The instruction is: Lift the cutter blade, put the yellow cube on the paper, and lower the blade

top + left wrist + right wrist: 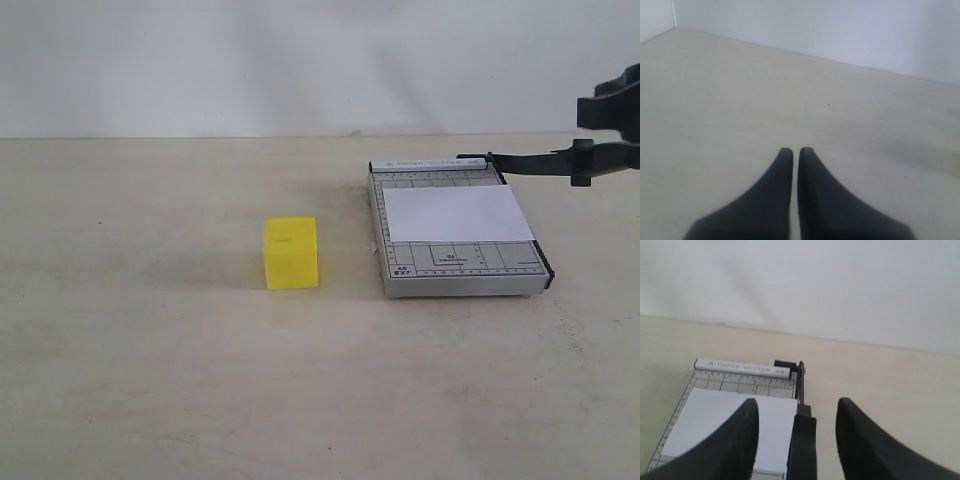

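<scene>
The white paper (459, 213) is clear of the ruler bar (428, 166). It will slip past the edge of the cutter's base and stay flat when I pull it along.
The yellow cube (291, 253) sits on the table to the left of the grey gridded cutter base (455, 272). The white paper (455, 213) lies flat across the base. The cutter blade (530, 162) is lifted off the base and slopes up from its hinge at the far right corner. My right gripper (580, 138) is open astride the blade's handle. In the right wrist view the handle (802, 450) stands between the fingers with a gap on each side, beside the paper (725, 420). My left gripper (795, 150) is shut on nothing over bare table, and it is outside the exterior view.
A pale wall (300, 60) runs behind the beige table (150, 380). The cutter's ruler bar (740, 367) lies along the far edge of the base.
</scene>
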